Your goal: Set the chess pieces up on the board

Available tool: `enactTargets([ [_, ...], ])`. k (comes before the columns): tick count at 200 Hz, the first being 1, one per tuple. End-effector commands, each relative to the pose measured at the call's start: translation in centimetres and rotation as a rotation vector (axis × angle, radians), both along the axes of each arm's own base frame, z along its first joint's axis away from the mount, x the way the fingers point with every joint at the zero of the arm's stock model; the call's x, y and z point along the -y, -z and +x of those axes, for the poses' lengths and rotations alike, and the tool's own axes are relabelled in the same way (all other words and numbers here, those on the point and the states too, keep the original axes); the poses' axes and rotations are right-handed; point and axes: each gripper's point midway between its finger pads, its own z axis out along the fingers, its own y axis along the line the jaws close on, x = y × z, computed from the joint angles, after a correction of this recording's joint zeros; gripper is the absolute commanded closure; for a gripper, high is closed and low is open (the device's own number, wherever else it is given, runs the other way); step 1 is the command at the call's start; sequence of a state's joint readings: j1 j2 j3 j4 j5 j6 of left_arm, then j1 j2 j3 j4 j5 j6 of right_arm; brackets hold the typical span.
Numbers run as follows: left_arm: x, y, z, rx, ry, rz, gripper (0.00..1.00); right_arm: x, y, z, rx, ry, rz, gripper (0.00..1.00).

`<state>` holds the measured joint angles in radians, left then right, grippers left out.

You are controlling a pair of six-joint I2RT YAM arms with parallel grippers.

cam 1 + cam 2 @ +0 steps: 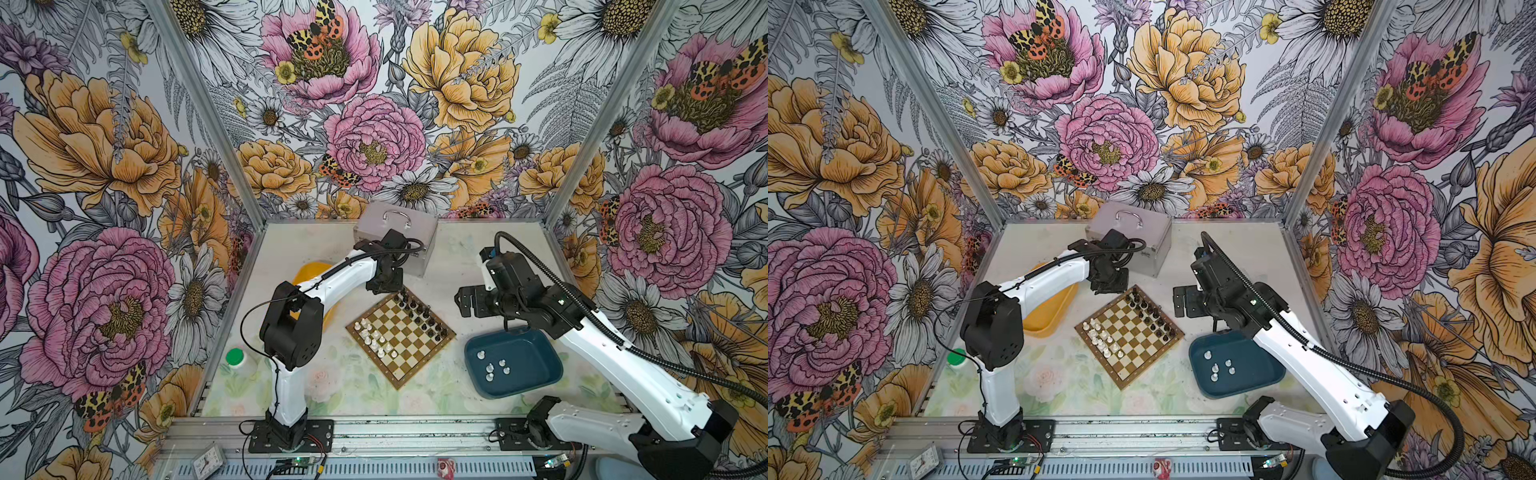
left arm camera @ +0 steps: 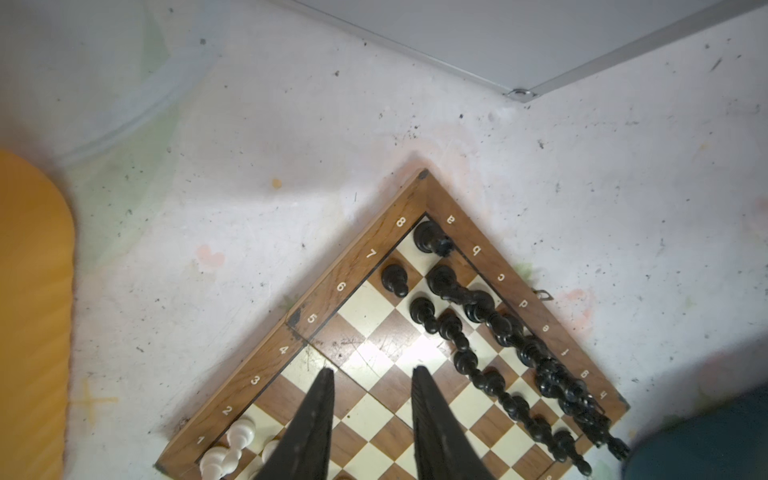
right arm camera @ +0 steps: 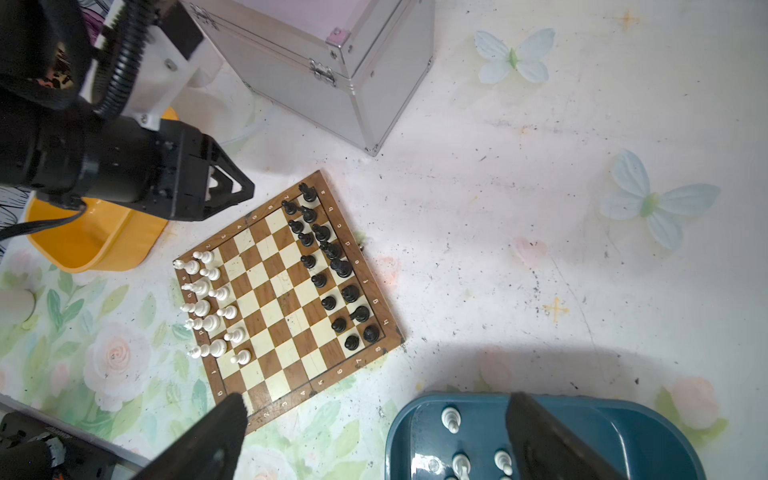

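The remaining white pieces sit in the teal tray (image 1: 1236,365) across the board from my left gripper. My right gripper should pick the one by the teal tray's far rim (image 1: 1207,354).
The board (image 1: 371,358) lies turned like a diamond mid-table. Black chess pieces (image 1: 420,311) fill two rows along its far right side, and white ones (image 1: 374,337) line its near left side. Several more white pieces (image 1: 496,365) lie in the teal tray (image 1: 469,353). My left gripper (image 2: 374,372) hangs over the board's middle squares near its far corner, open by a narrow gap with nothing in it. My right gripper (image 3: 376,401) is wide open and empty, above the table between the board (image 3: 320,376) and the teal tray (image 3: 399,419).
A yellow tray (image 1: 309,270) sits left of the board, partly under the left arm. A silver case (image 1: 399,232) with a handle stands just behind the board's far corner. A green-capped bottle (image 1: 237,357) stands at the table's left edge.
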<state>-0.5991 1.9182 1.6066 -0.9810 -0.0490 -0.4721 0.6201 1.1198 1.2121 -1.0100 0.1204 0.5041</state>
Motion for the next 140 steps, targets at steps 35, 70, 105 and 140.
enactTargets([
  [35, -0.6, -6.1, -1.1, 0.147, -0.003, -0.048, 0.59, 3.7, 6.3, -3.2, -0.157, 0.142, -0.082, 0.10],
  [70, 3.0, -9.2, -3.0, 0.230, 0.139, -0.152, 0.44, 4.9, 8.6, -4.8, -0.201, 0.213, -0.071, 0.23],
  [105, 5.6, -11.8, -4.7, 0.264, 0.247, -0.289, 0.29, 5.9, 10.9, -6.2, -0.245, 0.269, -0.075, 0.46],
  [140, 5.2, -13.1, -5.7, 0.296, 0.257, -0.304, 0.15, 6.2, 12.6, -6.6, -0.285, 0.294, -0.086, 0.65],
])
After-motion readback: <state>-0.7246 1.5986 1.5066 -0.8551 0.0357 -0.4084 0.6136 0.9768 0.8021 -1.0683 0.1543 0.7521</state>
